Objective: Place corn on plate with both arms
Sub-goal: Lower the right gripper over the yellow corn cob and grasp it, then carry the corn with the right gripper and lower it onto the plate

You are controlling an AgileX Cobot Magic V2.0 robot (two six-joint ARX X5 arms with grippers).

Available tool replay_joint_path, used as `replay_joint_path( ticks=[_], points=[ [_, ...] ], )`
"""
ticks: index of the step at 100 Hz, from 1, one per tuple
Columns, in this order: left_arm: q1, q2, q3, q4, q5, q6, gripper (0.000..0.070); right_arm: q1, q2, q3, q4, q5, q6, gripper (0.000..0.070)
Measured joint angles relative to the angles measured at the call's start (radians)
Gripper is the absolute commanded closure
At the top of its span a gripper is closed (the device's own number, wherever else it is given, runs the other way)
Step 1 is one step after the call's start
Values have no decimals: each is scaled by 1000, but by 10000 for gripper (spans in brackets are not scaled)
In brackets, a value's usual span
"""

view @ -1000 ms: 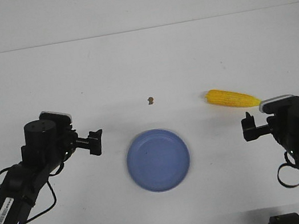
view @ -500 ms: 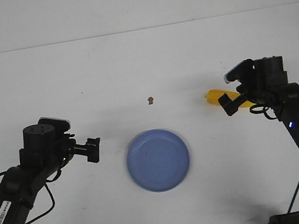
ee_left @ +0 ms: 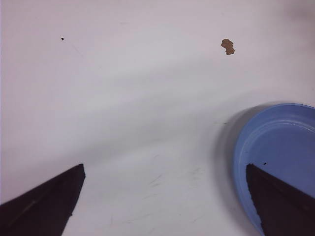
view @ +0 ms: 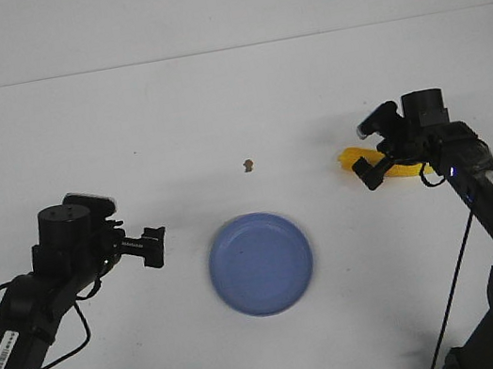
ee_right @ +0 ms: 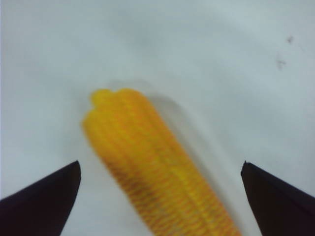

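The corn (view: 404, 170) is far across the plate from my left gripper. So my right gripper alone should close on the corn and move it onto the blue plate (view: 261, 264).
The yellow corn (view: 352, 160) lies on the white table at the right, mostly hidden behind my right gripper (view: 370, 172). In the right wrist view the corn (ee_right: 157, 177) lies between the two wide-open fingers, not touched by either. The blue plate (view: 260, 263) sits at the front centre, empty. My left gripper (view: 154, 247) is open and empty, hovering just left of the plate. In the left wrist view the plate rim (ee_left: 241, 157) shows beside one fingertip (ee_left: 275, 196).
A tiny brown speck (view: 248, 165) lies on the table beyond the plate; it also shows in the left wrist view (ee_left: 227, 46). The table's far edge runs along the back wall.
My right arm has swung from the front right forward and left, over the corn, and lowered around it. My left gripper drew back slightly to the left.
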Motion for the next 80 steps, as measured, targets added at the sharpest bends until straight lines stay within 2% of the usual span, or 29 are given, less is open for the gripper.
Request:
replay_joint_path(
  ticks=[19, 22, 26, 27, 35, 40, 63, 80],
  points=[
    [0, 0, 0, 0, 0, 0, 0, -27, 68, 1, 1, -19, 0, 5],
    [0, 0, 0, 0, 0, 0, 0, -28, 79, 1, -3, -16, 0, 28],
    [0, 0, 0, 0, 0, 0, 0, -29, 91, 1, -10, -17, 1, 123],
    [0, 0, 0, 0, 0, 0, 0, -29, 94, 1, -12, -17, 1, 176],
    [0, 0, 0, 0, 0, 0, 0, -28, 106, 1, -25, -17, 1, 436],
    [0, 0, 0, 0, 0, 0, 0, -27, 106, 1, -34, -18, 1, 513],
    [0, 0, 0, -5, 0, 0, 0, -27, 97, 9, -89, -20, 10, 522],
    [0, 0, 0, -5, 0, 0, 0, 16, -2, 9, -178, -87, 39, 522]
  ],
)
